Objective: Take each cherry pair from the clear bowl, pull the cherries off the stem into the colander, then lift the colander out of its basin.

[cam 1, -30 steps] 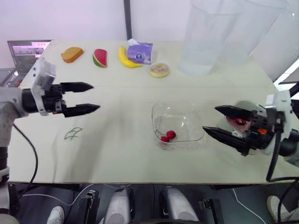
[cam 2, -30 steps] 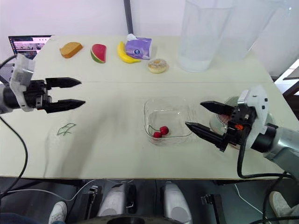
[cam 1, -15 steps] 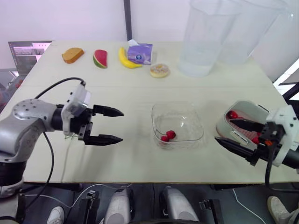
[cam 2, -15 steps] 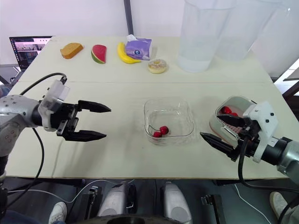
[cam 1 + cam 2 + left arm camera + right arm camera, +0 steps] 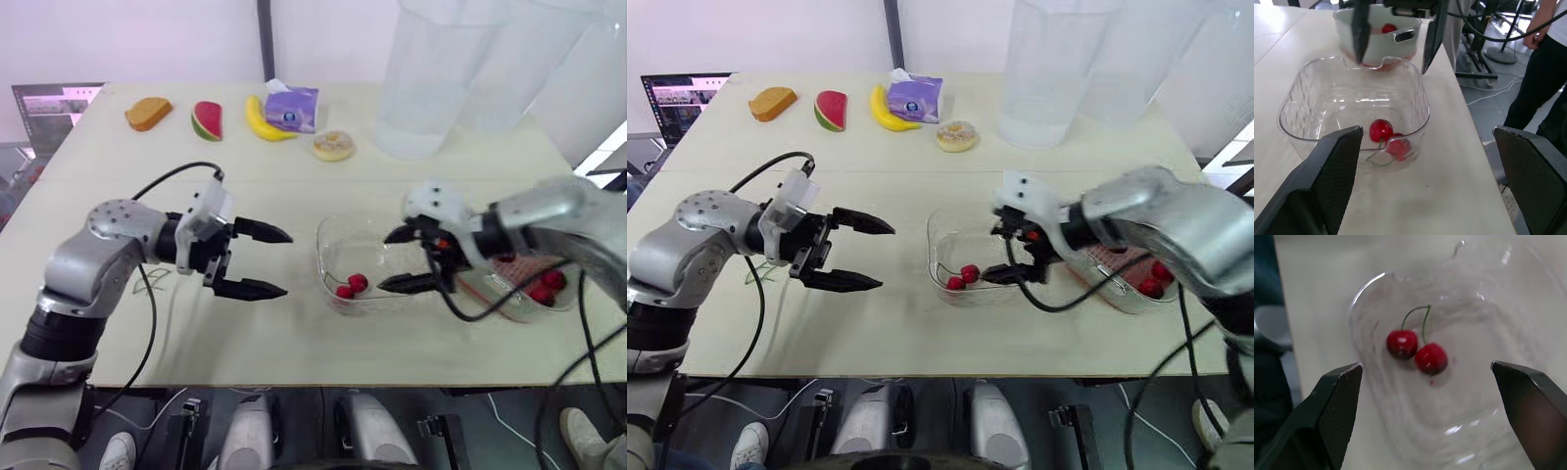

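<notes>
The cherry pair [image 5: 353, 285] sits on separate branches of the thin stem [image 5: 1374, 156], so I expect one cherry to keep dangling when the robot pulls the other one off.
A clear bowl [image 5: 392, 235] sits mid-table with one red cherry pair [image 5: 351, 286] on a green stem in its near left corner. My right gripper [image 5: 385, 260] hovers open over the bowl's right side, its fingers pointing left toward the cherries [image 5: 1418, 350]. My left gripper [image 5: 285, 262] stands open just left of the bowl, pointing at it, with nothing between its fingers. To the right of the bowl is the colander in its pale basin [image 5: 563, 304], with a few loose cherries [image 5: 544, 286] inside. The left wrist view looks across the bowl [image 5: 1312, 78] to the basin [image 5: 1352, 39].
Toy bread [image 5: 147, 113], watermelon [image 5: 207, 119], banana [image 5: 263, 121], a tissue pack [image 5: 292, 108] and a donut [image 5: 334, 147] line the table's back. Large clear tubs [image 5: 431, 78] stand back right. A laptop [image 5: 54, 103] sits far left. A person [image 5: 1542, 73] stands off the table's right end.
My right gripper swung from the front right edge by the colander to over the bowl's right side. My left gripper moved right, closer to the bowl. Both stay open.
</notes>
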Robot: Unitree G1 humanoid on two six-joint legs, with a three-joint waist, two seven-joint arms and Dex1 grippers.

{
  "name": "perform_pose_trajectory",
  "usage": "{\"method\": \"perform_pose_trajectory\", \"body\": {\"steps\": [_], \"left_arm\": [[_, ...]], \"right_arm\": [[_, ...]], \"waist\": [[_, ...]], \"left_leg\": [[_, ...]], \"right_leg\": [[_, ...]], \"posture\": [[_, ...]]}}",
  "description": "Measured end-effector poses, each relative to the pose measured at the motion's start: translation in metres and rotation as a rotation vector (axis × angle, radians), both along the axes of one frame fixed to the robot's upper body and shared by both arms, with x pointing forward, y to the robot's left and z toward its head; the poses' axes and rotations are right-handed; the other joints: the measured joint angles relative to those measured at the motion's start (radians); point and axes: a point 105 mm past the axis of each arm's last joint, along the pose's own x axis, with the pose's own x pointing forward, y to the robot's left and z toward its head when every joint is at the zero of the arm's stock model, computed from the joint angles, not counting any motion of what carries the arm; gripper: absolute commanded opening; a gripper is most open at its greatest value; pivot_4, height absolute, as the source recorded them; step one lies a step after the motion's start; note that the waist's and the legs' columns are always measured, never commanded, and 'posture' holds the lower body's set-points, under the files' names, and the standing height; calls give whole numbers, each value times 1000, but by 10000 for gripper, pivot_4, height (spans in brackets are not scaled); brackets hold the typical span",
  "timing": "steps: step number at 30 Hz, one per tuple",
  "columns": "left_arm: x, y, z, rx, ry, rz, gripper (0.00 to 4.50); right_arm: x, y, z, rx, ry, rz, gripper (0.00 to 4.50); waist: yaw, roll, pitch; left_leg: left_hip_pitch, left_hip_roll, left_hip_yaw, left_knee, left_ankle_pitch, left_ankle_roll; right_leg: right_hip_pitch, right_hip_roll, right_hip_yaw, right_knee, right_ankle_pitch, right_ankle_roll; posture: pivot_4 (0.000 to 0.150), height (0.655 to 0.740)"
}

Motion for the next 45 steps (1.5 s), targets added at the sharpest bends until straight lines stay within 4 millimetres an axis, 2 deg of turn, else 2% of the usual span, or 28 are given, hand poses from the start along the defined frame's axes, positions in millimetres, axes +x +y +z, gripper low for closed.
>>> {"method": "perform_pose_trajectory", "body": {"steps": [4, 8, 14, 19, 23, 24, 25, 30, 32, 42, 45], "left_arm": [[0, -2, -2, 1, 5, -6, 44529], [0, -1, -2, 4, 1, -5, 44529], [-1, -2, -1, 6, -7, -7, 44529], [-1, -2, -2, 6, -6, 2, 44529], [0, -2, -2, 5, -3, 12, 44529], [0, -2, -2, 5, -2, 13, 45000], [0, -2, -2, 4, -2, 14, 45000], [1, -2, -2, 3, -1, 21, 45000], [1, -2, -2, 2, -1, 26, 45000], [2, -2, -2, 4, 5, 31, 45000], [3, -2, -1, 4, 2, 31, 45000]], "right_arm": [[8, 18, -14, -89, 35, 93, 45000], [16, 10, -38, -209, 61, 106, 45000], [27, 11, -51, -272, 52, 123, 45000], [26, 18, -57, -278, 61, 150, 45000], [26, 22, -70, -276, 92, 152, 45000], [26, 22, -72, -276, 96, 150, 39028], [26, 22, -73, -277, 99, 148, 35734], [30, 18, -77, -295, 95, 134, 12234], [30, 17, -77, -301, 89, 143, 7076], [33, 16, -76, -291, 85, 144, 7076], [32, 16, -63, -254, 73, 135, 7076]], "waist": [[5, 0, 0], [7, 0, 0], [-1, 0, 0], [1, 0, 0], [3, 0, 0], [3, 0, 0], [2, 0, 0], [2, 0, 0], [2, 0, 0], [2, 0, 0], [2, 0, 0]], "left_leg": [[0, 0, -1, 1, 0, 0], [0, -1, 0, 1, 0, 0], [1, 0, 0, 1, 0, 0], [1, 0, 0, 1, 0, 0], [1, 0, 0, 1, 0, 0], [1, 0, 0, 1, 0, 0], [1, 0, 0, 1, 0, 0], [1, 0, 0, 1, 0, 0], [1, 0, 0, 1, 0, 0], [1, 0, 0, 1, 0, 0], [1, 0, 0, 1, 0, 0]], "right_leg": [[1, 0, -1, 1, 0, 0], [1, -2, -1, 1, 0, 0], [0, 0, -1, 3, 0, 0], [0, 0, -1, 3, 0, 0], [1, -1, -1, 3, 0, 0], [1, -1, -1, 3, 0, 0], [1, -1, -1, 3, 0, 0], [1, -1, -1, 3, 0, 0], [1, -1, -1, 3, 0, 0], [1, 0, -1, 3, 0, 0], [1, 0, -1, 3, 0, 0]], "posture": [[1500, 7400], [1500, 7400], [1500, 7400], [1500, 7400], [1500, 7400], [1500, 7400], [1500, 7400], [1500, 7400], [1500, 7400], [1500, 7400], [1500, 7400]]}}
